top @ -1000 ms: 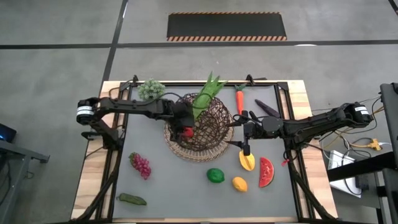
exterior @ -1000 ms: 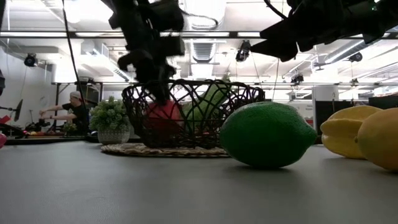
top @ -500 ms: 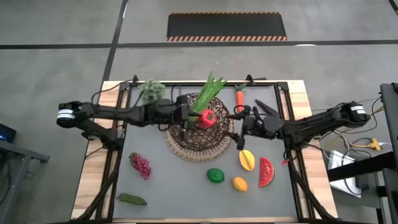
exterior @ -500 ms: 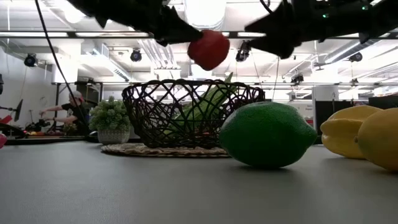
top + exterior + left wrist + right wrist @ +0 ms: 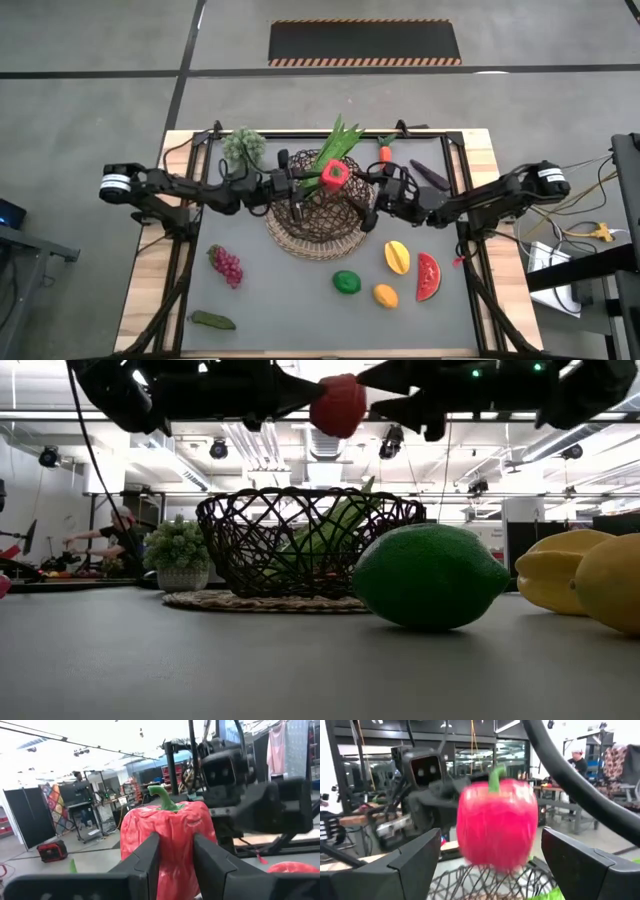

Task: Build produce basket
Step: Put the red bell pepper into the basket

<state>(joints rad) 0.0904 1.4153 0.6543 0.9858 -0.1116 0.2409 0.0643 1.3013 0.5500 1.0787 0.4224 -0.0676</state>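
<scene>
The robot's left gripper is holding the red pepper high (image 5: pixel 338 408) above the basket, so the right gripper should take hold of it before the left gripper opens, and then lower it beside the leaves (image 5: pixel 327 193).
My left gripper (image 5: pixel 316 179) is shut on a red pepper (image 5: pixel 336 175) and holds it in the air above the basket (image 5: pixel 320 215), a dark wire bowl on a tan wicker mat. Long green leaves (image 5: pixel 335 145) lie in the basket and stick out over its far rim. My right gripper (image 5: pixel 362 186) is open. Its fingers stand wide on either side of the pepper (image 5: pixel 497 822) without touching it. The carrot (image 5: pixel 384 156), mango (image 5: pixel 397 257), watermelon slice (image 5: pixel 428 277), lemon (image 5: pixel 385 295), lime (image 5: pixel 347 282) and grapes (image 5: pixel 225 265) lie on the grey mat. My left gripper pinches the pepper's body at its lower sides (image 5: pixel 172 832) between its two fingers (image 5: pixel 145 860). The fingers come level from the table's left. The pepper sits upright, stem (image 5: pixel 162 797) up, lifted clear above the basket (image 5: pixel 300 540).
A pale bushy clump (image 5: pixel 243 146) stands at the far left of the mat, beside the basket. A small green vegetable (image 5: pixel 212 320) lies near the front left corner. A dark object (image 5: pixel 430 175) lies at the far right. There is free mat at the near left and centre.
My left gripper has lifted the red pepper out of the basket, up and toward the table's right, and holds it high above the bowl. My right gripper has gone from above the mango toward the far edge and left, up to the pepper, fingers open.
</scene>
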